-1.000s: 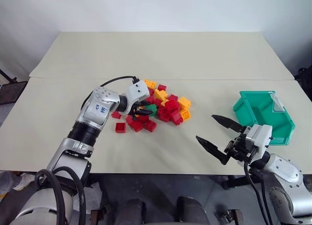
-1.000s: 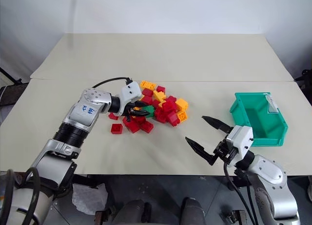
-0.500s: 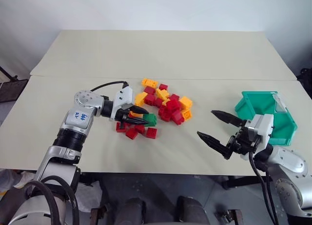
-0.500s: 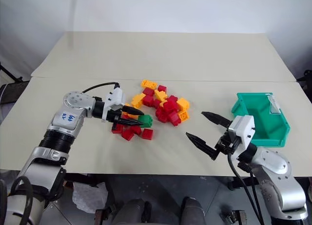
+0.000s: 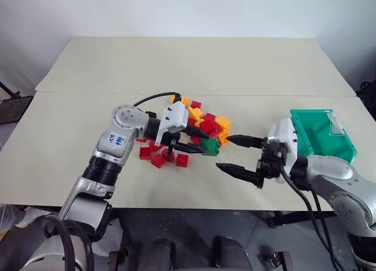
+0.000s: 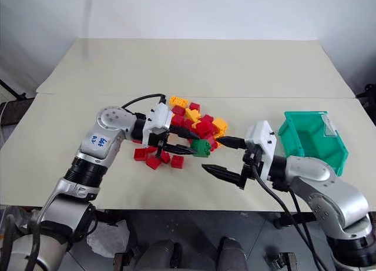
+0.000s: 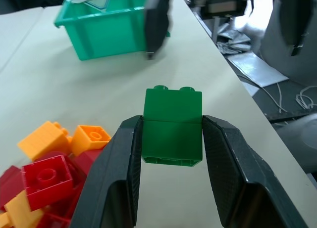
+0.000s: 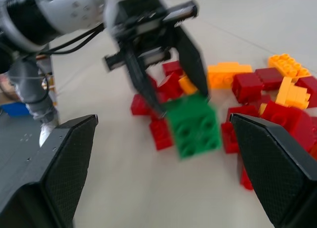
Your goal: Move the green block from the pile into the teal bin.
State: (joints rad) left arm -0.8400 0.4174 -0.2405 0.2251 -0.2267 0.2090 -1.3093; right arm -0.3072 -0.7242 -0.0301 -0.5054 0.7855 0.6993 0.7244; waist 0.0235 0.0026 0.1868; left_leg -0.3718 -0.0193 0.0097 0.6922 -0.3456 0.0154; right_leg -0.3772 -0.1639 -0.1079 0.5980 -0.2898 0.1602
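The green block is in my left gripper, far from the teal bin, so my right gripper should take hold of the block's loose end before my left gripper lets go.
My left gripper is shut on the green block, holding it off the table at the pile's near right edge; the left wrist view shows the green block clamped between both fingers. The pile of red and yellow-orange bricks lies at the table's middle. To the right of the block, my right gripper is open, its fingertips pointing left toward the block with a small gap; the right wrist view has the green block ahead between its spread fingers. The teal bin stands at the right edge.
Several loose red bricks lie at the pile's near left side. A black cable arcs over my left wrist. A seam crosses the table behind the pile, with bare table beyond it and along the front edge.
My left gripper has carried the green block up and to the right, clear of the pile. My right gripper has swung left from beside the bin to face the block.
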